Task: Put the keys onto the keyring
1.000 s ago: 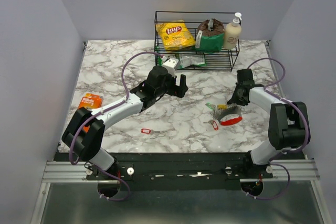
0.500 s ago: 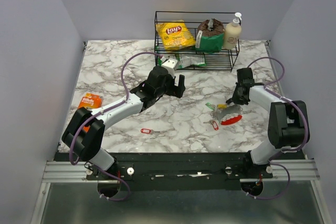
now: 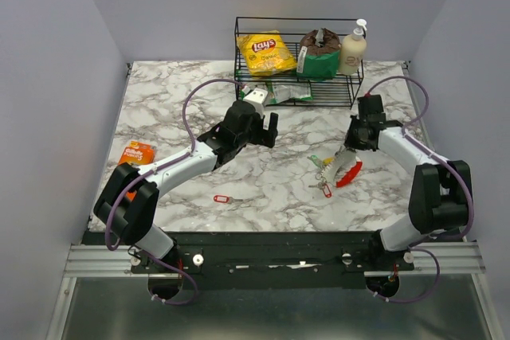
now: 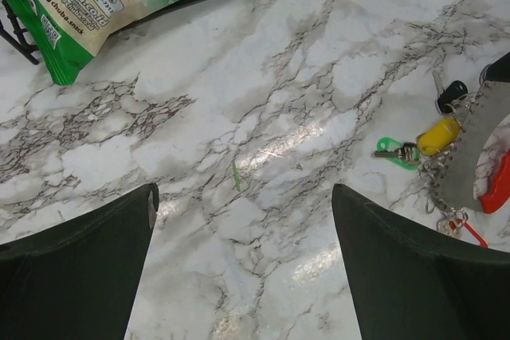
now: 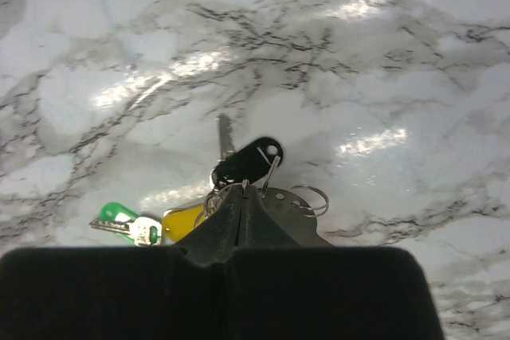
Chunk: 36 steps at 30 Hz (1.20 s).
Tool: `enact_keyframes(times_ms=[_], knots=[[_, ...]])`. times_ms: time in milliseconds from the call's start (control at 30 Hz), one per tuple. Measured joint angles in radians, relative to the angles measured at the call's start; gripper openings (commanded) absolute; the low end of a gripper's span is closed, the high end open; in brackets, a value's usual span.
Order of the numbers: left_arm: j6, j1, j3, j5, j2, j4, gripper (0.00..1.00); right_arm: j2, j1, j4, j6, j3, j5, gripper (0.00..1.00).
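Note:
My right gripper should go on pulling the bunch by the grey piece's top (image 5: pixel 288 214) until the bunch lies next to my left gripper, because the table centre (image 3: pixel 285 160) is clear there.
The bunch lies right of centre: a curved red piece (image 3: pixel 349 174), a silvery-grey flat piece (image 3: pixel 338 166) and keys with green (image 3: pixel 318 160), yellow and red (image 3: pixel 325 189) tags. My right gripper (image 3: pixel 351 150) is shut on the keyring at the grey piece's top, fingertips together in the right wrist view (image 5: pixel 244 190), beside a black tag (image 5: pixel 247 161) and a thin ring (image 5: pixel 309 197). A lone key with a red tag (image 3: pixel 221 197) lies near the front. My left gripper (image 3: pixel 267 128) is open and empty over the table centre; its wrist view (image 4: pixel 243 197) shows the bunch (image 4: pixel 478 149) at right.
A black wire rack (image 3: pixel 296 91) at the back holds a Lays bag (image 3: pixel 266 52), a dark bag and a lotion bottle (image 3: pixel 352 50). A green snack bag (image 3: pixel 288 93) lies at its foot. An orange razor pack (image 3: pixel 137 154) lies at the left.
My right gripper moved a little left and back, pulling the bunch with it; the red piece and grey piece swung from flat to slanting below the gripper. The left arm barely moved.

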Motion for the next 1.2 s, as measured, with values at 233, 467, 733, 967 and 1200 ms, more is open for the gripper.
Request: enact_keyframes(times_ms=[233, 467, 733, 967, 1200], knots=[[0.003, 0.000, 0.000, -0.040, -0.011, -0.027, 0.99, 0.083, 0.152, -0.002, 0.001, 0.116, -0.063, 0.01], [0.012, 0.000, -0.010, -0.093, -0.050, -0.050, 0.99, 0.241, 0.282, -0.017, 0.000, 0.255, -0.118, 0.01], [0.014, 0.003, -0.033, -0.131, -0.081, -0.070, 0.99, 0.336, 0.386, -0.039, -0.002, 0.404, -0.186, 0.01], [0.014, 0.013, -0.042, -0.141, -0.083, -0.101, 0.99, 0.404, 0.444, -0.039, -0.027, 0.493, -0.298, 0.06], [0.010, 0.026, -0.053, -0.132, -0.090, -0.100, 0.99, 0.437, 0.454, -0.045, -0.067, 0.498, -0.409, 0.57]])
